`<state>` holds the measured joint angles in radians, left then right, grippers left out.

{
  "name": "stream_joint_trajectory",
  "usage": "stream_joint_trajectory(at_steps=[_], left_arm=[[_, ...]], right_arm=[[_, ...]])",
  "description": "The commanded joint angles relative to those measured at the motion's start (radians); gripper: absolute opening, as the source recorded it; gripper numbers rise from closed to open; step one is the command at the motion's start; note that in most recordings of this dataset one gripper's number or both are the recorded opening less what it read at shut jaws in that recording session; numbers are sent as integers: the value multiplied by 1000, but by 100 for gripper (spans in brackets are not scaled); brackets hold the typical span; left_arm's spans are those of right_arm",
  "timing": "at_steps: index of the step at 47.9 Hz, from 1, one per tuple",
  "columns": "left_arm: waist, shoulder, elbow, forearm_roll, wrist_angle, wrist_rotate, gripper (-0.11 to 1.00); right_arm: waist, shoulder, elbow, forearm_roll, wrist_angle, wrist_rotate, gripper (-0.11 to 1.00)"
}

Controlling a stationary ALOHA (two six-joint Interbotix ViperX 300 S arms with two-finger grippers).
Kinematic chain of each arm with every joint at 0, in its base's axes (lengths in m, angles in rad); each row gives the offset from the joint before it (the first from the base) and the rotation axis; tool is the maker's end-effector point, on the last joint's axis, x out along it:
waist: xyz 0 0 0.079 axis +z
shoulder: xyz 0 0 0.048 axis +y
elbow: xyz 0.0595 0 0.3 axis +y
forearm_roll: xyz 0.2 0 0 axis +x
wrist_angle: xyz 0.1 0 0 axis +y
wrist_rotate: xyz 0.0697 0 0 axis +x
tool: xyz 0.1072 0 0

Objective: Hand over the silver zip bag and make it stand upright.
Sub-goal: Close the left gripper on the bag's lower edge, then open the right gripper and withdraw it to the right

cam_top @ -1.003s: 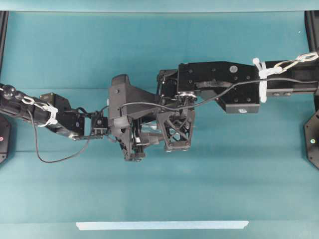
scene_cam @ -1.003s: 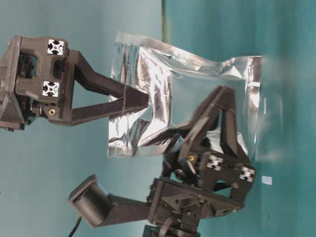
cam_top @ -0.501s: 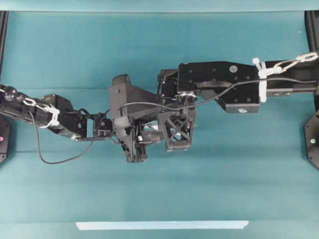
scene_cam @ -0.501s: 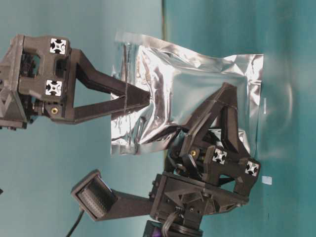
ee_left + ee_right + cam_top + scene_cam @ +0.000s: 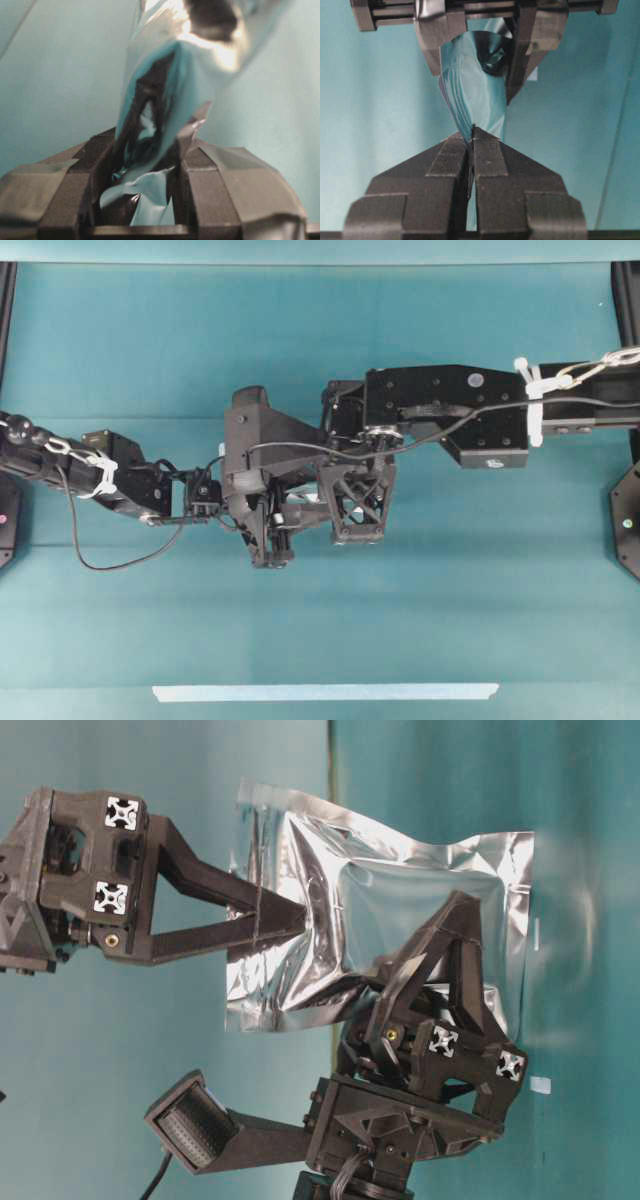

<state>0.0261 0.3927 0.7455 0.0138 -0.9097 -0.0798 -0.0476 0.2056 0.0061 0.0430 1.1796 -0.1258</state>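
Note:
Next, I open my right gripper and back it clear first, because it is clamping the silver zip bag's top edge [image 5: 250,835] while my left gripper is holding the bag's lower side.
The silver zip bag [image 5: 400,910] hangs in the air between both grippers, crinkled and shiny, with its flat side to the table-level view. My right gripper [image 5: 298,922] is shut tight on the bag's strip edge [image 5: 475,95], fingertips [image 5: 457,150] pressed together on the foil. My left gripper [image 5: 145,165] holds the opposite, crumpled end [image 5: 170,90], its jaws a little apart with foil bunched between them. In the right wrist view the left gripper [image 5: 477,55] faces mine from above. From overhead only a sliver of bag [image 5: 300,508] shows between the left gripper [image 5: 265,535] and right gripper [image 5: 355,515].
A thin pale-blue tape strip [image 5: 325,692] lies along the front of the teal table [image 5: 320,620]. Both arms meet over the table's middle. A small white tag [image 5: 540,1085] lies on the surface behind the bag.
My left gripper's jaws have narrowed onto the bag's end and it has shifted slightly. The right gripper stays shut on the strip edge; the bag barely moves.

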Motion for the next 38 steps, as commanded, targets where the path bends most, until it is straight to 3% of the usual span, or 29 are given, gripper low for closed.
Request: stream_joint_trajectory(at_steps=[1,5,8,18,22,38], left_arm=[[-14,-8,3,2,-6,-9,29],[-14,-8,3,2,-6,-9,29],[-14,-8,5,2,-6,-9,29],[-15,-8,6,2,-11,-9,29],[-15,-8,6,2,-12,-6,29],[-15,-11,8,2,-6,-6,29]], right_arm=[[-2,-23,8,2,2,12,3],[-2,-35,14,2,-9,17,8],[-3,-46,17,2,-31,31,18],[0,-97,57,2,-140,64,75],[3,-132,84,2,-176,74,89],[3,-365,275,-2,-341,164,87]])
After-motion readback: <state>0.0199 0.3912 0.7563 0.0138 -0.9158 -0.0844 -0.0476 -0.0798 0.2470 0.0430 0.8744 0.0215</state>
